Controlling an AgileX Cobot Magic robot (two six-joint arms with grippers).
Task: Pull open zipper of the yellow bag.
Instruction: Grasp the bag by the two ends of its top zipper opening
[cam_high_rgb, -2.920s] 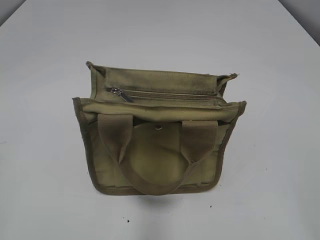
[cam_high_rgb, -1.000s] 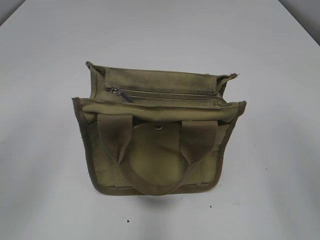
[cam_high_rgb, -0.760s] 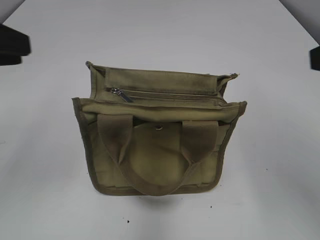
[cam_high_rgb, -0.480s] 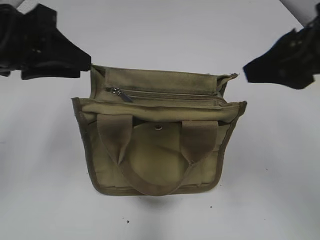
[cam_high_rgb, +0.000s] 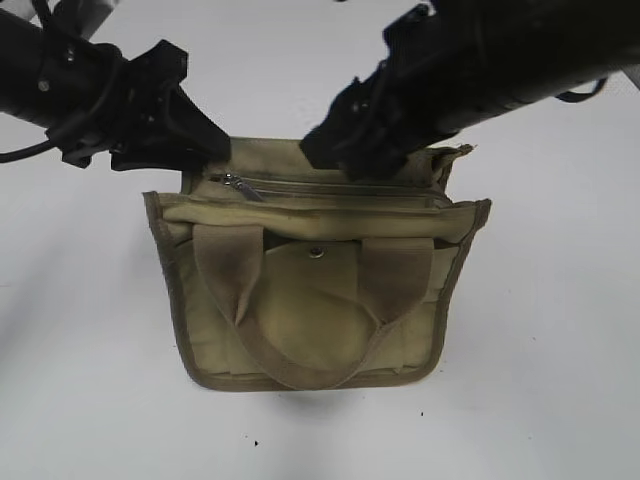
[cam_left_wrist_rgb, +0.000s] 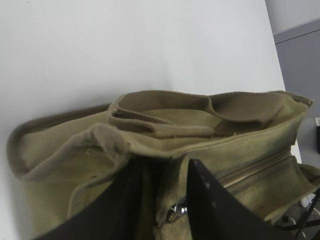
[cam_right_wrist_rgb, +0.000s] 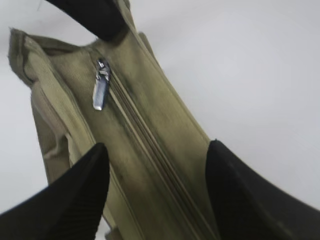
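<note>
I expect the pull tab (cam_high_rgb: 240, 187) to slide to the far end of the zipper and open a long slit when I pull, because the zipper (cam_high_rgb: 292, 187) runs straight across the bag's top panel.
The olive green bag (cam_high_rgb: 310, 310) stands upright on the white table, its handles hanging toward the front. Its zipper (cam_high_rgb: 340, 188) runs along the top rear panel and looks closed, with the metal pull tab (cam_high_rgb: 235, 183) at the left end. My left gripper (cam_high_rgb: 205, 150) is at the bag's back left corner. In the left wrist view, the left gripper (cam_left_wrist_rgb: 164, 162) is open, with the bag's end fabric and the pull tab (cam_left_wrist_rgb: 179, 209) between its fingers. My right gripper (cam_high_rgb: 325, 150) hovers over the rear panel. The right gripper (cam_right_wrist_rgb: 157, 147) is open astride the zipper (cam_right_wrist_rgb: 145, 150), well short of the pull tab (cam_right_wrist_rgb: 101, 90).
The white table (cam_high_rgb: 540, 380) surrounds the bag, with a few dark specks near the front. A metal snap (cam_high_rgb: 317, 254) sits on the bag's front flap between the handles (cam_high_rgb: 315, 370). Both black arms cross the back of the scene.
Both arms have come in from the upper corners and now reach the bag's rear top. The bag has stayed where it was.
</note>
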